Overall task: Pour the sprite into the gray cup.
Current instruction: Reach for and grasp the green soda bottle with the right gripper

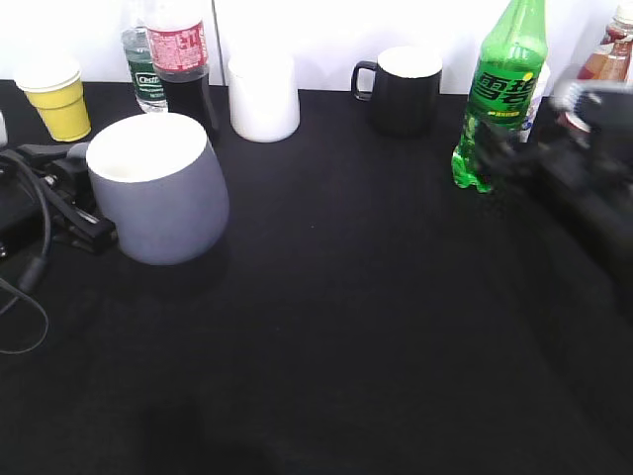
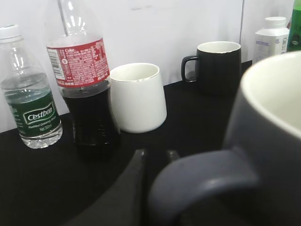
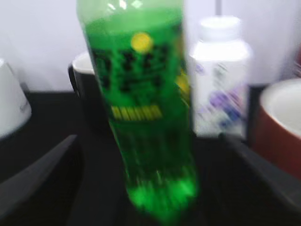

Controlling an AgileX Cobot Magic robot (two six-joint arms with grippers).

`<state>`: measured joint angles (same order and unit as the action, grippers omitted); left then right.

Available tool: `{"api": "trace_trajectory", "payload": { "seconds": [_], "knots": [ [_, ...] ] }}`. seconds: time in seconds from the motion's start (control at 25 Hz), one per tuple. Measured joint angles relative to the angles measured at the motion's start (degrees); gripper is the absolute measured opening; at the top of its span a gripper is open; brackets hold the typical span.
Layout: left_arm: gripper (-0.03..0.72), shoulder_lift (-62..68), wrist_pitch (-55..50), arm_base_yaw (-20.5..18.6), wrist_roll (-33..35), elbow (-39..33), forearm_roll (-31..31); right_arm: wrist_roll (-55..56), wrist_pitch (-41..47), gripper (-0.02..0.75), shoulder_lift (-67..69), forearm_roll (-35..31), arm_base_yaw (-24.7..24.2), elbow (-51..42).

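The sprite (image 1: 499,99) tapers (image 1: 524,20) toward its top. The drink should come out in a thin stream when I tilt the sprite over the gray cup.
The gray cup (image 1: 163,193), blue-gray with a white inside, is held up over the left of the black table. My left gripper (image 1: 71,203) is at its left side, shut on its loop handle (image 2: 202,181); the fingertips (image 2: 156,154) show just past the handle. The sprite (image 1: 504,94), a tall green bottle, stands upright at the back right. My right gripper (image 1: 519,153) is blurred and right beside it. In the right wrist view the sprite (image 3: 146,103) stands between the wide-open fingers (image 3: 149,139), clear of both.
Along the back wall stand a yellow paper cup (image 1: 59,99), a small clear bottle (image 1: 145,69), a cola bottle (image 1: 183,59), a white cup (image 1: 263,97) and a black mug (image 1: 406,87). A white bottle (image 3: 220,75) and a red-brown mug (image 3: 280,127) stand behind the sprite. A cable (image 1: 30,287) lies at the left.
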<state>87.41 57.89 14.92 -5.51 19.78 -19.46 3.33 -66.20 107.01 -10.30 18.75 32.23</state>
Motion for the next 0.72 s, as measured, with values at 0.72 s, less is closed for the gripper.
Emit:
{"api": "trace_trajectory", "payload": {
  "seconds": [0.72],
  "knots": [
    [0.076, 0.0, -1.13, 0.0, 0.0, 0.0, 0.0, -7.07, 3.72, 0.416, 13.58, -2.62, 0.13, 15.51]
  ]
}}
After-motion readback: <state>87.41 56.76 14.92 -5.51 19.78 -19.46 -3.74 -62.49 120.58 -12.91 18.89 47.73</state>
